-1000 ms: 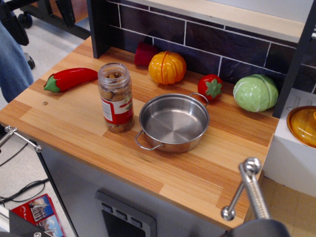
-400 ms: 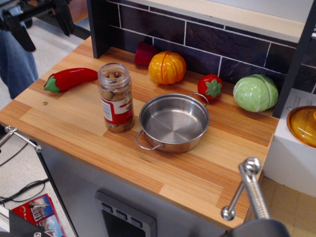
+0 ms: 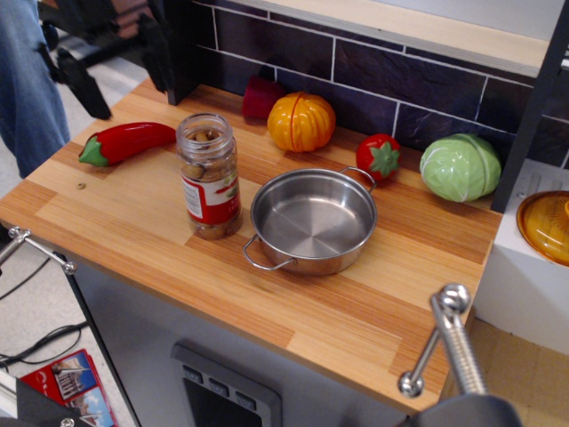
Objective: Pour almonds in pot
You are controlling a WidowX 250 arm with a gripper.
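My gripper is going to tip the jar sideways, and the almonds should bunch up near the jar's opening and stay inside, because the jar's neck (image 3: pixel 204 133) narrows above the heaped almonds (image 3: pixel 205 162).
The almonds (image 3: pixel 212 228) are in a clear plastic jar (image 3: pixel 208 176) with a red and white label. The jar stands upright and open-topped on the wooden counter (image 3: pixel 133 231). The pot (image 3: pixel 313 221), shiny steel with two wire loop handles, sits empty just right of the jar. My gripper (image 3: pixel 123 73) is a dark shape at the top left, above and behind the counter's left end. Its two black fingers (image 3: pixel 86 87) are spread apart and hold nothing. It is well clear of the jar.
A red chili pepper (image 3: pixel 124 140) lies left of the jar. An orange pumpkin (image 3: pixel 300 121), a tomato (image 3: pixel 380 156), a green cabbage (image 3: pixel 459 166) and a dark red piece (image 3: pixel 262 96) line the tiled back wall. An orange glass lid (image 3: pixel 547 227) sits at right. A person's jeans (image 3: pixel 27 80) show at left.
My gripper has moved right from the top left corner toward the counter's back left end. The jar, the pot and the toy vegetables have not moved.
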